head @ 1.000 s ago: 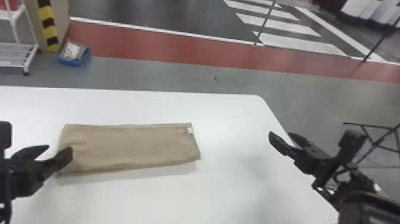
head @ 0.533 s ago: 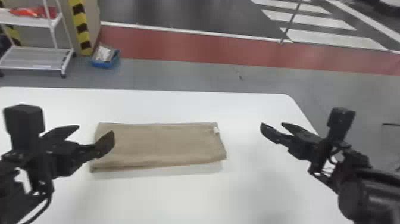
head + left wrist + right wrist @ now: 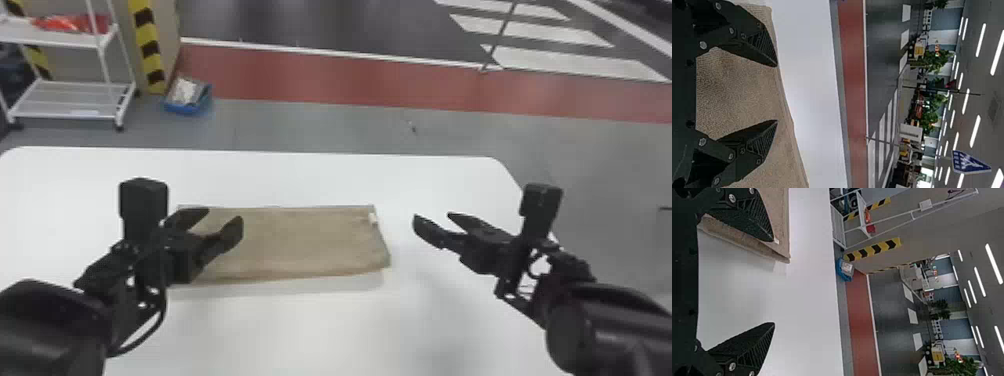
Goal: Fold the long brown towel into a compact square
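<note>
The brown towel's tagged end will bend up from the rest when I lift it, because the brown towel's near edge is limp and wavy.
My left gripper is open over the left part of the brown towel, hiding some of it. The towel lies flat as a wide rectangle, with a small white tag near its far right corner. To the towel's right, my right gripper stands open above the table. In the left wrist view, the left gripper has its fingers spread with towel behind them. In the right wrist view, the right gripper holds nothing, and one finger overlaps the towel's edge.
The white table extends around the towel, its rounded far right corner beyond the right gripper. On the floor past the table are a white shelf rack and a blue bin.
The head view has swung left, so towel and table sit farther right in it. My left gripper is now over the towel's left part, and the right gripper is nearer the towel's right end.
</note>
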{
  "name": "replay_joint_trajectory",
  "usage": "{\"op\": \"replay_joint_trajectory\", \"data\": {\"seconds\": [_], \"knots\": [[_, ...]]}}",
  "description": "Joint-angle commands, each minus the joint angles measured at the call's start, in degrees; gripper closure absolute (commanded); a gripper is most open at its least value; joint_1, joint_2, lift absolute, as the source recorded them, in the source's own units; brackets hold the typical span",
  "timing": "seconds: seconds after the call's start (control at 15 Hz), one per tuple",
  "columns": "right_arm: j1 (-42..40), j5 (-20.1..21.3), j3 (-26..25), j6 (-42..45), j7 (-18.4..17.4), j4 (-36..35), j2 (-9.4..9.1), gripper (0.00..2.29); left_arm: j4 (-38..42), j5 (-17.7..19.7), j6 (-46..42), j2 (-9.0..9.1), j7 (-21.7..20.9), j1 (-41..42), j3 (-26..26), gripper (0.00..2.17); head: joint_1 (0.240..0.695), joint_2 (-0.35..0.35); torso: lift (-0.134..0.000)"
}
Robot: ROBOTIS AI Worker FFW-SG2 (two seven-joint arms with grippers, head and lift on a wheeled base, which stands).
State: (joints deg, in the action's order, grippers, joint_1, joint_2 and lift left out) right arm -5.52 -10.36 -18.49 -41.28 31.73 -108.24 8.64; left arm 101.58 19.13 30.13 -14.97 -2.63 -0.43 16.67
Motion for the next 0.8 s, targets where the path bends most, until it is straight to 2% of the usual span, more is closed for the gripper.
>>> {"op": "replay_joint_trajectory", "data": {"seconds": [0.0,0.2,0.27,0.47,0.6,0.73], "knots": [[0.1,-0.7,-0.9,-1.4,0.0,0.0,0.32,0.13,-1.5,-0.8,0.4,-0.23,-0.4,-0.4,-0.1,2.13,0.695,-0.209,-0.124],[1.6,-0.9,-0.3,-3.5,0.1,0.4,0.41,0.13,-1.7,-4.1,1.6,-0.23,0.1,-0.2,0.3,2.13,0.695,-0.209,-0.124],[2.1,-0.4,0.6,-4.6,0.0,0.4,0.41,0.13,-1.7,-4.2,2.0,-0.41,0.2,0.0,0.4,2.13,0.695,-0.205,-0.124],[4.6,4.1,5.2,-16.2,-2.5,0.1,0.32,0.13,-1.2,-4.7,3.9,-0.5,0.1,0.7,0.3,2.13,0.695,-0.184,-0.124],[5.9,4.3,6.8,-19.3,-4.6,0.0,0.15,0.13,-0.3,-4.5,5.3,-0.59,-0.4,1.2,-0.1,2.13,0.695,-0.172,-0.124],[7.5,4.1,8.3,-19.3,-4.9,0.1,-0.03,0.13,-0.5,-4.9,5.9,-0.5,-0.5,1.0,-0.1,2.13,0.695,-0.159,-0.124]]}}
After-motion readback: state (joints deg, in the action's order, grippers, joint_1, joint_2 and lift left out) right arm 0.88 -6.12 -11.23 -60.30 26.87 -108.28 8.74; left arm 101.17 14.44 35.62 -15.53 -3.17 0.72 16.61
